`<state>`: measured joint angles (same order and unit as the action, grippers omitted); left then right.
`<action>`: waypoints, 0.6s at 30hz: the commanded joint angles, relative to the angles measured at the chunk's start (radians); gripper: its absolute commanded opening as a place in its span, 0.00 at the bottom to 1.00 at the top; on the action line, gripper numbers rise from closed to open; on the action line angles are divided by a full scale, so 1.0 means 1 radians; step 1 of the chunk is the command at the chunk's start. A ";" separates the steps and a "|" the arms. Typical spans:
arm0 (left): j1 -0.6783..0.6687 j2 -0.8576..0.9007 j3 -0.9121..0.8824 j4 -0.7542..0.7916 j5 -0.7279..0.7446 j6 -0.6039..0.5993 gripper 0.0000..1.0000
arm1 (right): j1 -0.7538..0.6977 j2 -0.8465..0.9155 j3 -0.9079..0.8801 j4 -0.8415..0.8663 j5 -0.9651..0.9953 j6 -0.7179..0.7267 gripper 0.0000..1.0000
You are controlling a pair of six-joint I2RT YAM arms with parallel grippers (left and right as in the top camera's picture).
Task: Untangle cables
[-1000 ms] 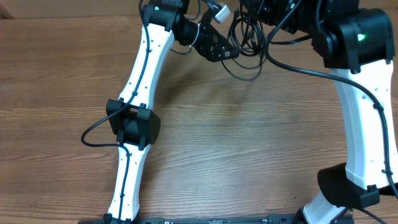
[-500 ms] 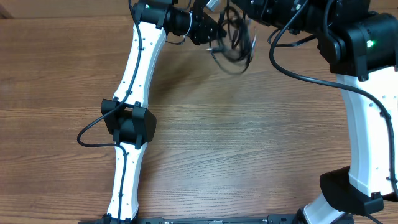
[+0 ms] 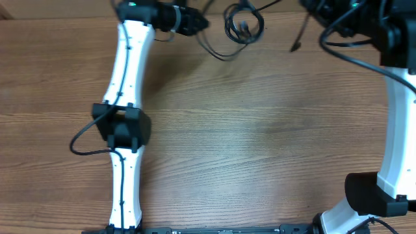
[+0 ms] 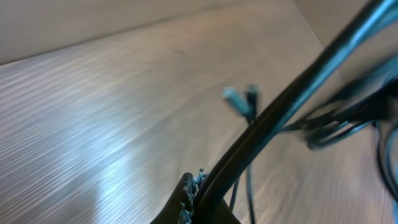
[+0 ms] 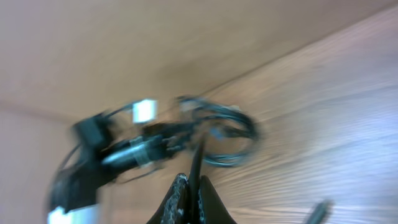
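Observation:
I should pull my left gripper back to its own side [image 3: 84,32] while my right gripper pulls the opposite way, because the black coil [image 3: 244,27] is hanging loose between my two grippers.
The cables [image 3: 244,25] hang as a small black coil near the table's far edge, strung between my two grippers. My left gripper [image 3: 197,22] is just left of the coil. In the left wrist view, the left gripper [image 4: 202,186] is shut on a black cable [image 4: 292,87] that runs up to the right. Two small plug ends [image 4: 239,99] dangle beside that cable. In the right wrist view, my right gripper [image 5: 191,186] is shut on a thin black cable [image 5: 196,155] leading up to the coil [image 5: 224,134]. A loose plug end [image 3: 296,45] hangs right of the coil.
The wooden table [image 3: 260,143] fills the view below the cables. The left arm [image 3: 123,123] stands along the left side with its own thicker wire looping out. The right arm [image 3: 398,110] stands along the right edge. The left arm's wrist [image 5: 118,155] shows blurred in the right wrist view.
The left gripper has closed on a cable. The two arms have pulled apart, left arm going left and right arm going right, drawing the coil out between them.

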<state>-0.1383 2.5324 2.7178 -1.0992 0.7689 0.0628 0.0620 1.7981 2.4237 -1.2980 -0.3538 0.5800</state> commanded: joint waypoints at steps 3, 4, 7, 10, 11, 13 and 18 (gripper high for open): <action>0.153 -0.016 0.009 -0.005 -0.036 -0.200 0.04 | -0.108 -0.037 0.033 -0.042 0.217 -0.027 0.04; 0.167 -0.016 0.010 -0.010 -0.035 -0.217 0.04 | -0.120 -0.037 0.033 -0.045 0.245 -0.037 0.04; 0.207 -0.016 0.015 -0.029 -0.014 -0.237 0.04 | -0.151 -0.034 0.033 -0.059 0.360 -0.041 0.04; 0.225 -0.022 0.016 -0.038 -0.002 -0.247 0.04 | -0.171 -0.032 0.033 -0.063 0.497 -0.089 0.04; 0.225 -0.026 0.016 -0.040 -0.003 -0.246 0.04 | -0.172 -0.029 0.033 -0.062 0.535 -0.098 0.04; 0.224 -0.034 0.018 -0.040 -0.003 -0.246 0.04 | -0.176 -0.023 0.033 -0.060 0.594 -0.124 0.04; 0.208 -0.051 0.025 -0.043 -0.035 -0.247 0.04 | -0.187 -0.010 0.033 -0.058 0.752 -0.204 0.04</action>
<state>0.0841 2.5320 2.7178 -1.1374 0.7502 -0.1596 -0.1051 1.7981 2.4237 -1.3624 0.2012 0.4492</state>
